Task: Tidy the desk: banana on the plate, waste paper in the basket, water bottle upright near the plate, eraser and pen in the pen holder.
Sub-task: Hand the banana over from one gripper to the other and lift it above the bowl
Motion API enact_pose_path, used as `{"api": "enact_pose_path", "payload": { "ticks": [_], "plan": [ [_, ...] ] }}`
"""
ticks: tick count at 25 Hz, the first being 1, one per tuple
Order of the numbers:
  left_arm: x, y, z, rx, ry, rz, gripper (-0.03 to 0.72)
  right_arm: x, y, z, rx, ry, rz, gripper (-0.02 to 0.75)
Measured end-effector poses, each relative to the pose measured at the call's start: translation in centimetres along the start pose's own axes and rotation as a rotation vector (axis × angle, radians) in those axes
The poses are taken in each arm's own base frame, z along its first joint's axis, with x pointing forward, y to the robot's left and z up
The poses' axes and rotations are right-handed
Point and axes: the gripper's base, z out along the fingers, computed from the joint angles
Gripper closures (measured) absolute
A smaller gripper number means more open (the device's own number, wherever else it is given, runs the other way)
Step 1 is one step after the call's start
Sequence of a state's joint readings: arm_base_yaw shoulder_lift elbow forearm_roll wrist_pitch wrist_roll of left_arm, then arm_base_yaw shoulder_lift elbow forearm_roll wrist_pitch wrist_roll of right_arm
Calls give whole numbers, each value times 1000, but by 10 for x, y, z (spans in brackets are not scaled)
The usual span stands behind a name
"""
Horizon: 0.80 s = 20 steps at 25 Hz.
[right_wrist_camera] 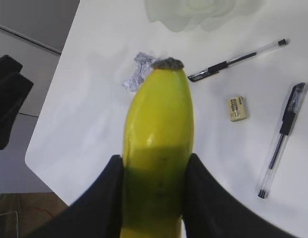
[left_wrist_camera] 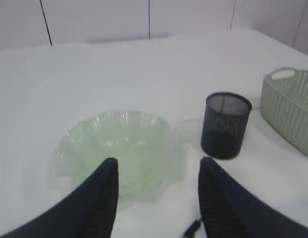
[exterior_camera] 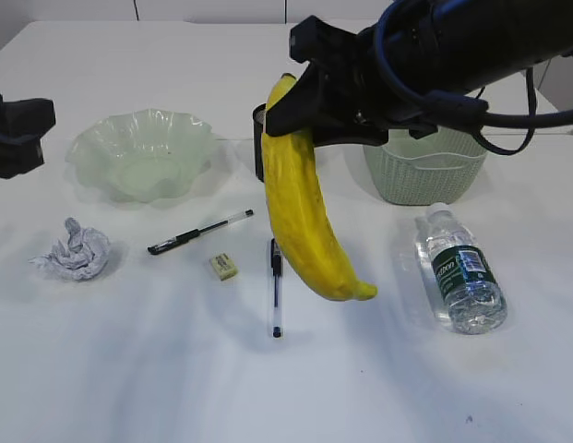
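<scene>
The plate (exterior_camera: 143, 155) is on my left gripper's side and my right gripper has the banana's upper part, so my left gripper should first grab the banana's middle (exterior_camera: 301, 201).
My right gripper (exterior_camera: 288, 115) is shut on the yellow banana (exterior_camera: 304, 217) and holds it hanging above the desk (exterior_camera: 129, 369); the right wrist view shows it between the jaws (right_wrist_camera: 156, 163). The pale-green plate (exterior_camera: 143, 152) stands at the back left, empty. My left gripper (left_wrist_camera: 156, 171) is open and empty, facing the plate (left_wrist_camera: 119, 148). The waste paper (exterior_camera: 76, 251) lies at the left. The eraser (exterior_camera: 224, 267) and two pens (exterior_camera: 199, 232) (exterior_camera: 276, 288) lie in the middle. The water bottle (exterior_camera: 459, 269) lies on its side at the right. The black pen holder (left_wrist_camera: 224, 125) is mostly hidden behind the banana in the exterior view.
The sage-green basket (exterior_camera: 424, 171) stands at the back right, partly behind my right arm. The left arm's body (exterior_camera: 18, 134) is at the left edge. The desk's left edge drops off in the right wrist view (right_wrist_camera: 44, 144).
</scene>
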State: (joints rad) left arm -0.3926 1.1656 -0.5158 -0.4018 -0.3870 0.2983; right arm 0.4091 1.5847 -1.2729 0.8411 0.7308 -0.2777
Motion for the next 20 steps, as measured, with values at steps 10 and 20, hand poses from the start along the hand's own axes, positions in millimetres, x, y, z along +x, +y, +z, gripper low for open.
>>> {"api": "enact_pose_path", "payload": {
  "ticks": [10, 20],
  "plan": [
    [35, -40, 16, 421, -145, -65, 332, -5, -1, 0, 15, -52, -14, 519],
    [60, -70, 14, 800, 5, -278, 278, -11, 4, -3, 5, -75, -79, 519]
  ]
}}
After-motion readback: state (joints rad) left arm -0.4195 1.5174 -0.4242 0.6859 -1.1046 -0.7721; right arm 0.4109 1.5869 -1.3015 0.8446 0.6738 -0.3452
